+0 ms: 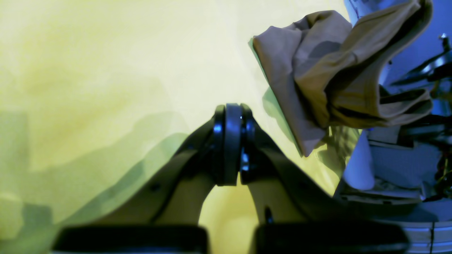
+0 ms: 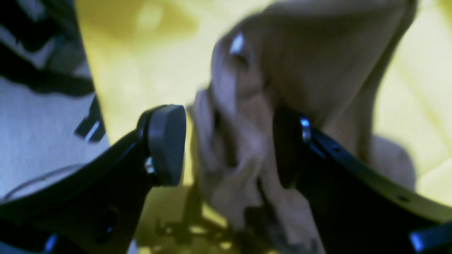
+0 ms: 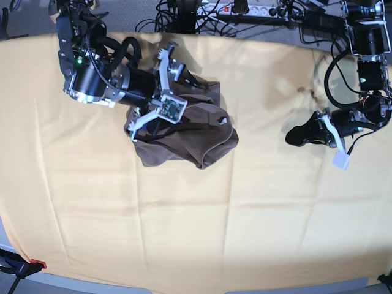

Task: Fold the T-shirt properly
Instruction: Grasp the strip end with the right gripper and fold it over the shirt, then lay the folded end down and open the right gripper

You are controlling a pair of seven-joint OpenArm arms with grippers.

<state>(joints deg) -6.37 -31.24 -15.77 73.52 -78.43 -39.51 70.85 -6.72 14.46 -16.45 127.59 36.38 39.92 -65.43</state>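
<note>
The T-shirt's folded end (image 2: 235,139) still stands up off the layer below, so it needs to settle flat on the shirt (image 3: 195,133) before my grippers go to the shirt's edges.
The taupe T-shirt (image 3: 190,138) lies bunched in a heap on the yellow cloth (image 3: 202,226), left of centre in the base view. My right gripper (image 3: 180,92) is up in the air above the heap. In the right wrist view it (image 2: 226,144) is open wide, with a crumpled fold of the T-shirt (image 2: 240,116) between the fingers; the left pad (image 2: 166,144) stands apart from the fabric. My left gripper (image 3: 294,137) hovers shut and empty above the cloth far to the right. In its own view the closed tips (image 1: 231,141) point past the T-shirt (image 1: 317,70).
The yellow cloth (image 1: 106,70) covers the whole table. Cables and a power strip (image 3: 245,8) run along the back edge. A clamp with a red tip (image 3: 24,267) grips the front left corner. The right arm's body (image 3: 92,76) stands over the back left.
</note>
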